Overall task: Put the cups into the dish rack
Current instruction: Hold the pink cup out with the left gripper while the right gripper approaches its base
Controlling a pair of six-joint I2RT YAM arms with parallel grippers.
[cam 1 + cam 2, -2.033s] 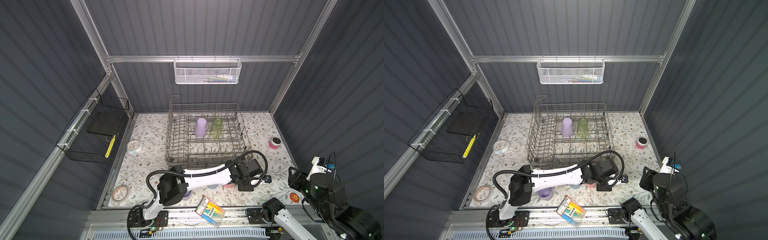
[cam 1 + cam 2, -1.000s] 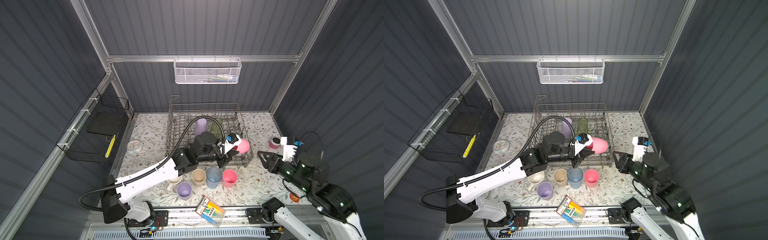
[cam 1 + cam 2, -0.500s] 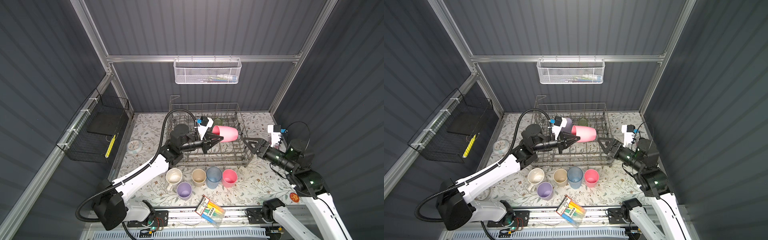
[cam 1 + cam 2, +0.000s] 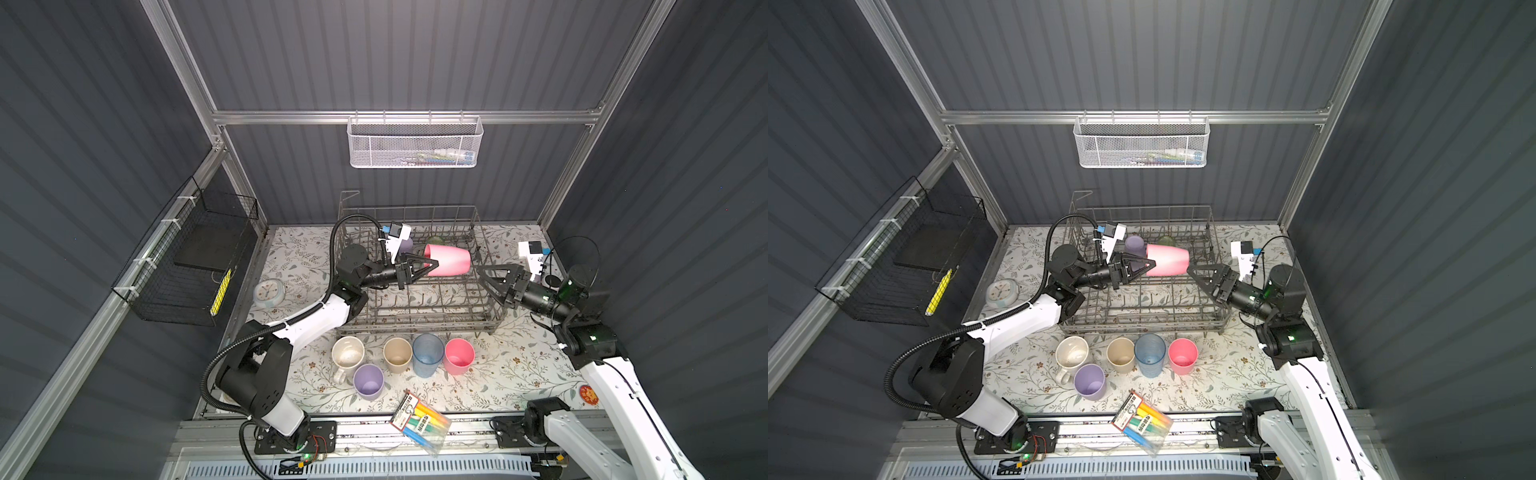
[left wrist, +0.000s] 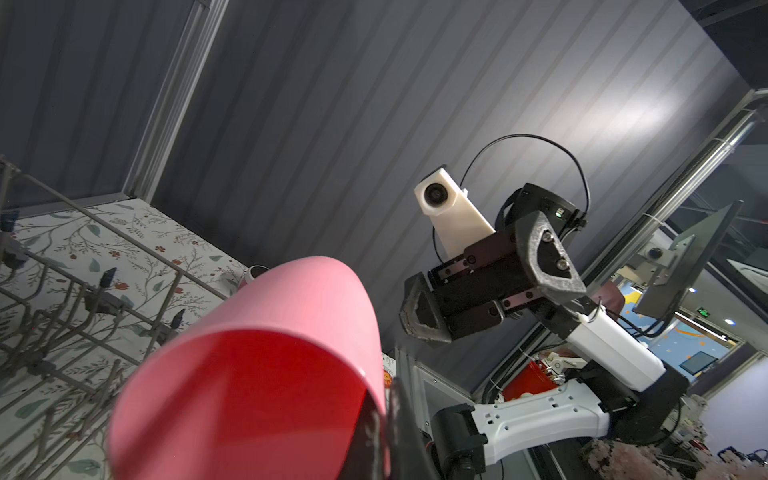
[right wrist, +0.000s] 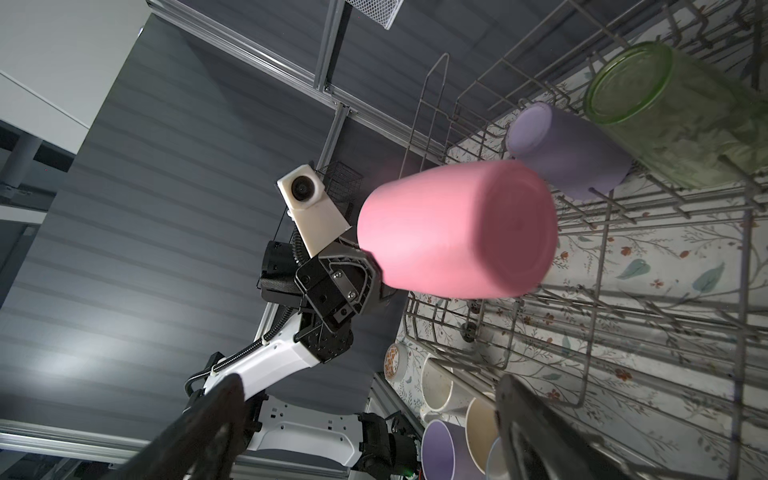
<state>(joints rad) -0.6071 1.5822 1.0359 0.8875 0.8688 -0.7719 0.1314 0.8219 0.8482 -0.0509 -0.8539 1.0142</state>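
The pink cup (image 4: 429,251) is held by its rim in my left gripper, which leaves the cup's base (image 4: 465,261) free. My right gripper should therefore keep moving in until its fingers are on both sides of the cup's base.
My left gripper (image 4: 432,266) (image 4: 1150,266) (image 5: 386,415) is shut on the rim of a pink cup (image 4: 449,259) (image 4: 1169,259) (image 5: 249,374) (image 6: 453,228), held on its side above the dish rack (image 4: 415,322) (image 4: 1142,328) (image 6: 623,291). My right gripper (image 4: 482,276) (image 4: 1196,278) (image 6: 365,399) is open, facing the cup's base from the right without touching it. In the rack stand a lilac cup (image 4: 406,244) (image 6: 569,149) and a green tumbler (image 4: 435,240) (image 6: 673,116). In front of the rack stand a cream mug (image 4: 348,353), beige cup (image 4: 397,353), blue cup (image 4: 428,353), pink cup (image 4: 458,355) and lilac cup (image 4: 368,380).
A pack of coloured markers (image 4: 422,422) lies at the table's front edge. A white mesh basket (image 4: 415,143) hangs on the back wall and a black wire basket (image 4: 187,266) on the left wall. A roll of tape (image 4: 268,291) lies left of the rack.
My left arm has carried the pink cup up and back over the rack, turning it on its side. My right arm has swung in from the right and its jaws have opened.
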